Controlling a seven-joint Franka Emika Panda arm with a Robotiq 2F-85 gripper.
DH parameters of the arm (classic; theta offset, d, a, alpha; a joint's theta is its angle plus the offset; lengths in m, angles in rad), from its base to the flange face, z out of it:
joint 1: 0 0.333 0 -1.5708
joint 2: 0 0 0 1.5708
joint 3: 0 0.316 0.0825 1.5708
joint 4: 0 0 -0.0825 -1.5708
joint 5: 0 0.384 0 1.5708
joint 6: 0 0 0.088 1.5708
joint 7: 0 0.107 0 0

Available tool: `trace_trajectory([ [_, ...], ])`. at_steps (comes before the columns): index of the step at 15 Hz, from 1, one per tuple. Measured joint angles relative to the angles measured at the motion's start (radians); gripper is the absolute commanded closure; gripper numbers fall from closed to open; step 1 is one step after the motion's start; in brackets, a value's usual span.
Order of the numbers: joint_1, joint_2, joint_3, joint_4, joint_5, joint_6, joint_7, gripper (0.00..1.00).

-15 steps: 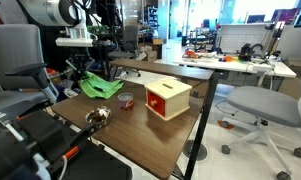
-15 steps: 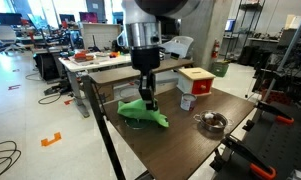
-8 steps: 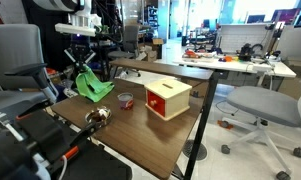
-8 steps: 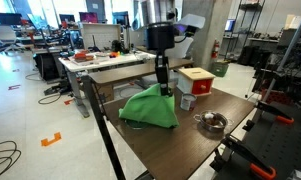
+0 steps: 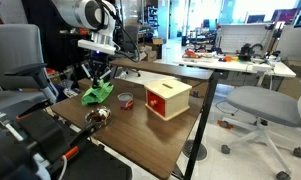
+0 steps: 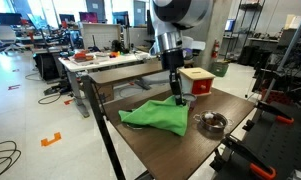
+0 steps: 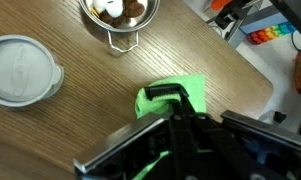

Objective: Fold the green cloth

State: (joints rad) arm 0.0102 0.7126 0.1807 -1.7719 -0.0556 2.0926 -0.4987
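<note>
I should now lower my gripper until the green cloth's lifted corner [image 6: 177, 103], hanging over the green cloth and clear of the metal bowl, rests there, then let go.
The green cloth [image 6: 155, 116] lies on the wooden table [image 6: 180, 150], one corner lifted toward the gripper. It shows as a spread-out green shape in an exterior view [image 5: 97, 94]. My gripper [image 6: 176, 99] hangs low over the cloth's right end and is shut on a fold of it. In the wrist view the gripper fingers [image 7: 170, 100] pinch the green cloth [image 7: 185, 88] just above the tabletop; most of the cloth is hidden under the gripper body.
A metal bowl [image 7: 118, 16] with small items stands near the gripper, also in an exterior view [image 6: 210, 122]. A round lidded cup [image 7: 22, 68] and a wooden box with a red front [image 5: 167, 97] stand nearby. Office chairs [image 5: 260, 105] flank the table.
The gripper has carried the cloth's edge across and down toward the bowl. The cloth, bunched up a second ago, now lies spread low on the table.
</note>
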Motion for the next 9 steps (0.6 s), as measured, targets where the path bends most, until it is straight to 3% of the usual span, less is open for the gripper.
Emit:
trace_trajectory([
  [8,0.009,0.233,-0.008,0.228,0.000,-0.095,0.080,0.99],
  [9,0.011,0.256,-0.009,0.253,0.000,-0.102,0.093,0.71],
])
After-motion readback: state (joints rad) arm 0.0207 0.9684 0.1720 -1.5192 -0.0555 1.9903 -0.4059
